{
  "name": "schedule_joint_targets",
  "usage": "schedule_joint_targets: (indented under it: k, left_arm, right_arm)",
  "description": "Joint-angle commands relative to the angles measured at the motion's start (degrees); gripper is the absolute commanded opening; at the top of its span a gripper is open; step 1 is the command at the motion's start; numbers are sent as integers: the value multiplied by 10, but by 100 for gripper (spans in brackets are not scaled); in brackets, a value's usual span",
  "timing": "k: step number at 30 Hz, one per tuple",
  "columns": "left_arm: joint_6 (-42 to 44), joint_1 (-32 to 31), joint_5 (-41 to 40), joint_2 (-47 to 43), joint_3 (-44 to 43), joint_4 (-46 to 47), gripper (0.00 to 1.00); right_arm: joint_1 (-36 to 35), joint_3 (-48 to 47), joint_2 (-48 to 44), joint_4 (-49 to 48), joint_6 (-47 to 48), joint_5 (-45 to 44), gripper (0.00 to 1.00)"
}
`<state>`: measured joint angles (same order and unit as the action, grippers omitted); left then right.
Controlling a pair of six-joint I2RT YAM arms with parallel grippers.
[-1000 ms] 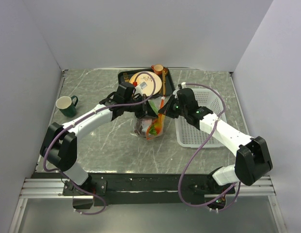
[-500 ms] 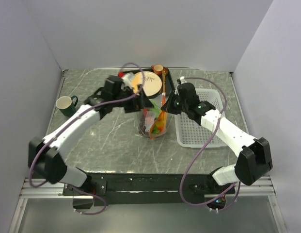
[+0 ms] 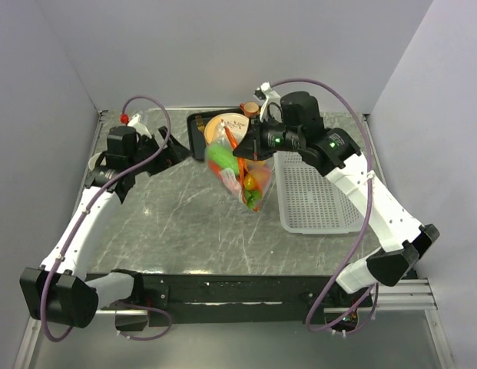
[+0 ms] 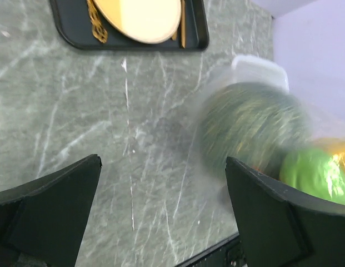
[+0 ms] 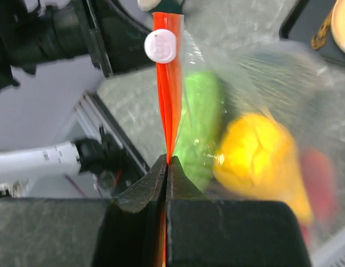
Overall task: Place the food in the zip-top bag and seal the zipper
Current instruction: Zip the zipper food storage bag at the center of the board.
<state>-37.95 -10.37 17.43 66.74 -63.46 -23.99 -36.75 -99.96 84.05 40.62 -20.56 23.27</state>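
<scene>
The zipper is pinched in my right gripper below its white slider, so my left gripper should hold the bag next to the slider before my right gripper lets go.
The zip-top bag (image 3: 240,175) hangs in the air over the table's middle, holding the food: a green piece (image 3: 219,162) and red and yellow pieces. My right gripper (image 3: 240,147) is shut on the zipper (image 5: 168,89), pinching the orange-red strip just below its white slider (image 5: 160,45). Behind the strip show the green cucumber (image 5: 200,119) and yellow pear (image 5: 259,157). My left gripper (image 3: 179,151) stands open to the left of the bag, apart from it, with nothing between its fingers. In the left wrist view the blurred printed pattern (image 4: 253,125) shows on the bag.
A black tray (image 3: 197,135) with a round plate (image 3: 225,124) sits at the back, partly behind the bag. A small orange cup (image 3: 250,109) stands beside it. The white mesh basket (image 3: 316,196) lies to the right of the bag.
The left gripper let go of the bag, opened wide and drew back to the left. The right gripper lifted the bag off the table by its zipper.
</scene>
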Motion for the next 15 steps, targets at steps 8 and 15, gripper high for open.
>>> schedule_joint_targets:
  k: [8, 15]
  left_arm:
    - [12, 12, 142, -80, 112, 252, 99]
    - [-79, 11, 269, 16, 205, 471, 99]
  right_arm:
    - [6, 172, -23, 20, 36, 26, 0]
    - [67, 201, 77, -4, 82, 7, 0]
